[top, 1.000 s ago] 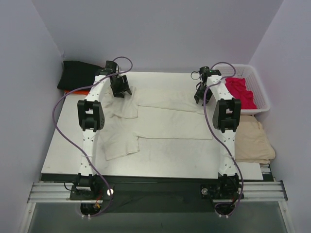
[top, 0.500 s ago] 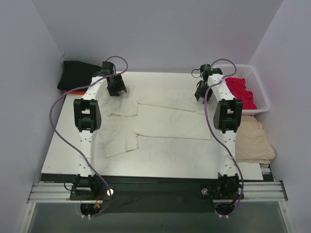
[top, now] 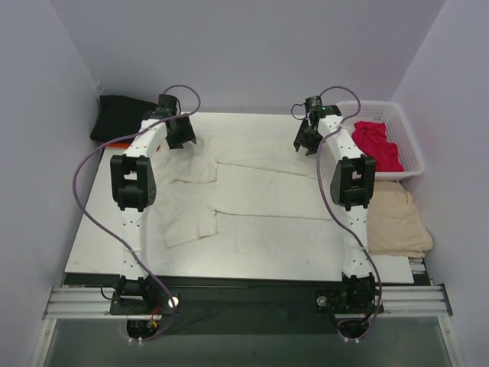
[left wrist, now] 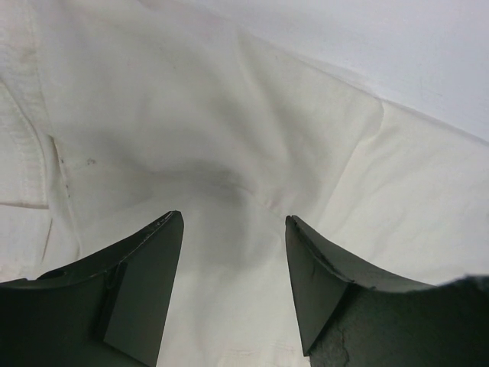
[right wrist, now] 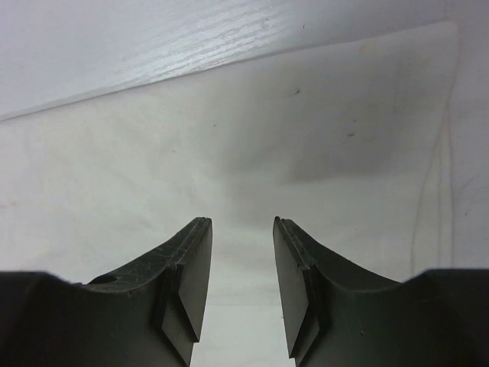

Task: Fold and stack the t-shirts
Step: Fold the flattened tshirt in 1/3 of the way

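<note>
The cream-white t-shirt's front sleeve [top: 192, 224] sticks out beyond the t-shirt's body, and the sleeve's corner is free. My left gripper should go to that corner [top: 167, 244] next until its fingers are on both sides of it.
A large cream-white t-shirt [top: 260, 183] lies spread and partly folded across the white table [top: 252, 260]. My left gripper [top: 182, 141] hovers over its back left part, open and empty. In the left wrist view the gripper [left wrist: 233, 220] has cream cloth [left wrist: 191, 115] just beneath it. My right gripper [top: 304, 143] is over the shirt's back right edge, open and empty. In the right wrist view the gripper [right wrist: 239, 223] hangs over cream cloth [right wrist: 153, 168] near its far edge. A black shirt [top: 116, 117] lies folded at the back left on an orange-red one [top: 105, 144]. A crimson shirt [top: 378, 145] sits in the basket.
The white lattice basket [top: 409, 145] stands at the back right. A beige folded cloth [top: 393, 222] lies off the table's right side. Purple walls close in on the left, back and right. Bare table shows along the front edge.
Both grippers have moved toward the back of the table, the right one also to the left. The cloth at the shirt's back left lies flatter than before.
</note>
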